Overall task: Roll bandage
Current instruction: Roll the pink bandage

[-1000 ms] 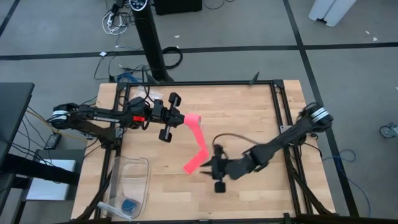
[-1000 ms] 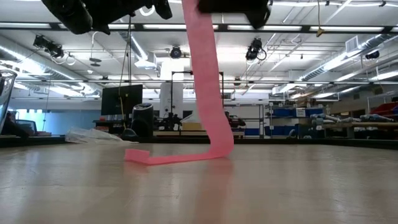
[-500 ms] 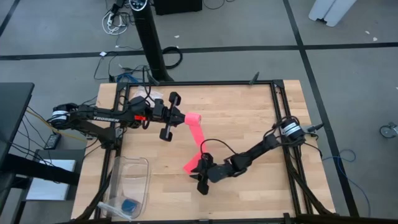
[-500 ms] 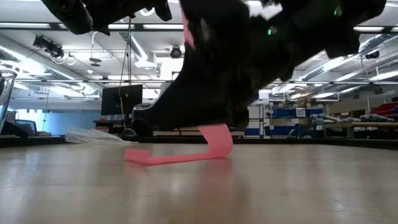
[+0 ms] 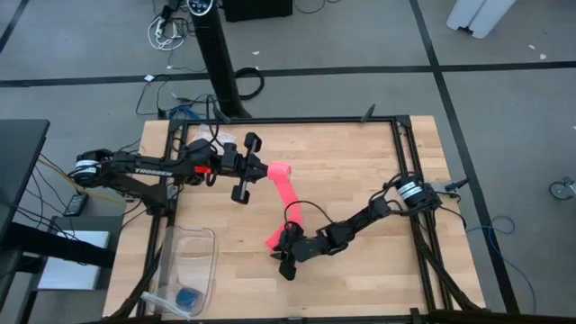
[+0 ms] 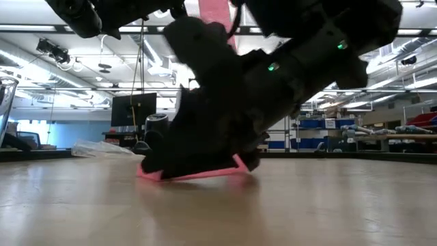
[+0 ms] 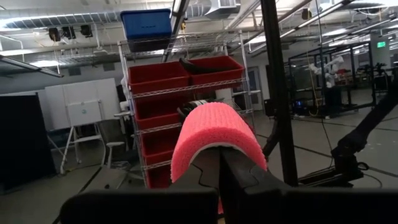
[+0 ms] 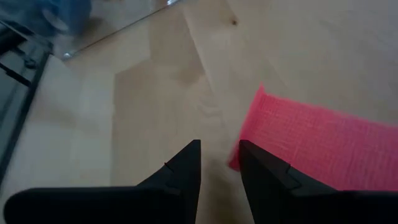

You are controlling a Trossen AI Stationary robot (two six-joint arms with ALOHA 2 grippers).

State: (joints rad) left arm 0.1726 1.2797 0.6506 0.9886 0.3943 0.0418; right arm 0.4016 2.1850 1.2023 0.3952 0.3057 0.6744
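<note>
The bandage strip [image 5: 286,193] will bend and then pull straight when I lift its lower end, because the strip is thin, soft cloth and its upper end [image 5: 279,170] is held in the roll in my left gripper.
The bright pink bandage [image 5: 286,193] is a long strip. It hangs from my left gripper [image 5: 261,173], which is raised over the table's far left, and slants down to the wood. Its lower end [image 5: 274,241] lies flat on the table. My left gripper [image 7: 221,163] is shut on the upper end. My right gripper [image 5: 283,256] is low at the lying end, open by a narrow gap with nothing in it. In the right wrist view the strip's end [image 8: 311,143] lies just beside one finger of my right gripper [image 8: 217,158]. My left gripper holds the bandage's upper end [image 7: 214,127], which arches over its shut fingertips; the fingers hide the pinch itself. The fingers reach about level from the table's left. The strip hangs below them, its lower end on the table. My right gripper has one fingertip [image 8: 252,155] at the end edge [image 8: 239,158] of the lying strip; whether it touches, I cannot tell.
A clear plastic container [image 5: 191,256] stands at the table's near left, with a small blue object [image 5: 187,297] in it. Black frame rails [image 5: 407,162] run along the table's edges. Bare wood [image 5: 360,171] lies to the right of the strip.
My right gripper has come down and toward the table's left edge, rolling as it went, and now sits low at the bandage's lying end. The bandage has kept its place, hanging from my left gripper.
</note>
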